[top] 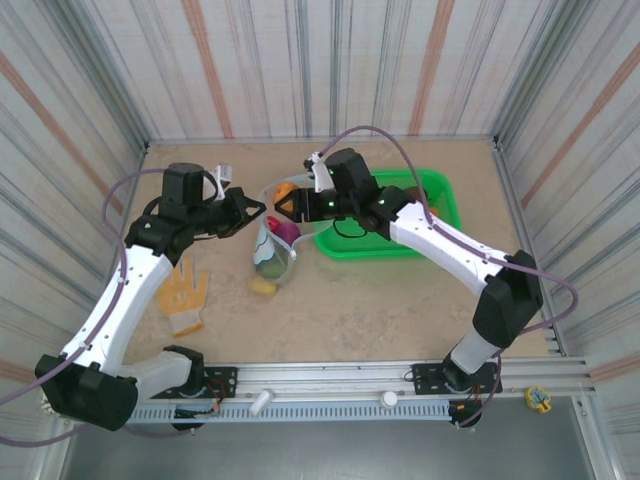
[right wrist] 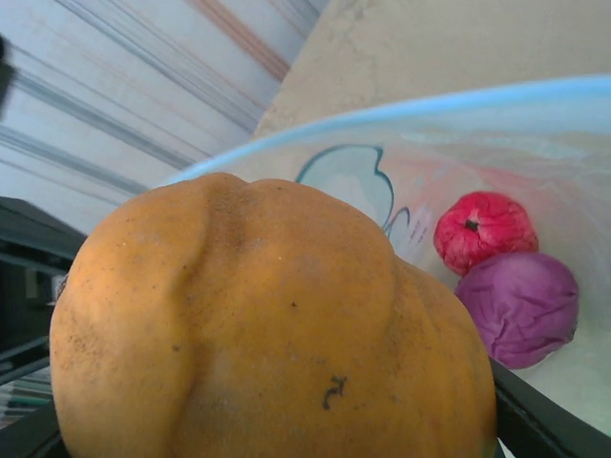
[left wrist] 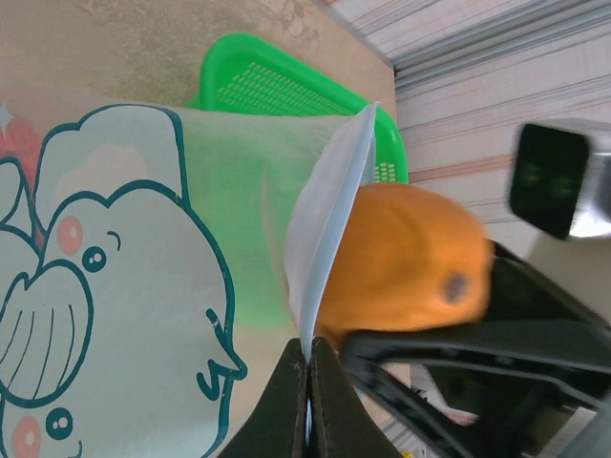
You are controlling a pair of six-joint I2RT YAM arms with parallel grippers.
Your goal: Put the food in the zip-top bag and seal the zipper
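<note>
My right gripper should keep lowering the orange food piece until it is inside near the red one (top: 272, 223), as the bag's opening (top: 283, 212) stands wide below that piece.
The zip-top bag (top: 273, 248) stands with its mouth open at the middle of the table; its side carries a cartoon print (left wrist: 105, 286). My left gripper (left wrist: 310, 382) is shut on the bag's rim, pinching the pale blue zipper (left wrist: 329, 205). My right gripper (top: 290, 206) is shut on a large orange food piece (right wrist: 267, 324) and holds it at the bag's mouth, just above the zipper (right wrist: 410, 107). Inside the bag lie a red food piece (right wrist: 482, 229) and a purple one (right wrist: 520, 305). Green (top: 270, 267) and yellow (top: 263, 288) pieces show at the bag's lower end.
A green mesh basket (top: 440, 190) sits right of the bag, under my right arm. A yellow glove (top: 185, 295) lies on the table to the left, beside my left arm. Corrugated walls close in the table on three sides.
</note>
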